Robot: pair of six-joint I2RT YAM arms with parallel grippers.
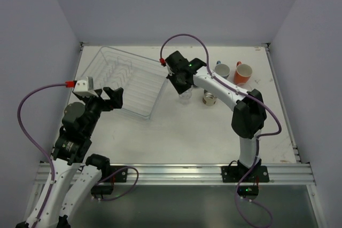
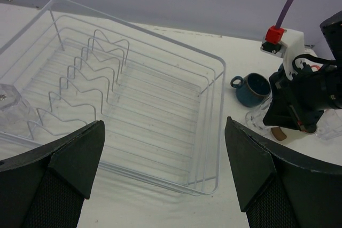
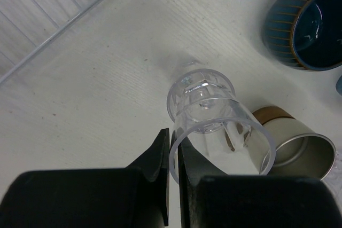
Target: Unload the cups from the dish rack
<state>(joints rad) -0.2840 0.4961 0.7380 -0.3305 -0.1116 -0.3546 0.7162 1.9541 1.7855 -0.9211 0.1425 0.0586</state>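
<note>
The clear tumbler (image 2: 14,111) in the rack's far end (image 1: 96,81) is too far away for my right gripper to reach, so my left gripper should pick it up and pass it to my right gripper.
The clear dish rack (image 1: 140,93) lies at the back left; it also shows in the left wrist view (image 2: 160,105), with one clear tumbler (image 2: 13,105) in its left end. My left gripper (image 1: 109,99) is open and empty above the rack's near edge (image 2: 163,132). My right gripper (image 1: 183,88) is shut on the rim of a clear tumbler (image 3: 206,111), held just right of the rack, its base at or close to the table. My right gripper's fingers (image 3: 160,156) pinch the rim wall. A dark blue handled cup (image 3: 310,25) stands beyond it.
A metal cup with a brown base (image 1: 209,99) stands upright next to the held tumbler. A pale mug (image 1: 222,70) and an orange cup (image 1: 243,73) stand at the back right. Grey walls close in the table on three sides.
</note>
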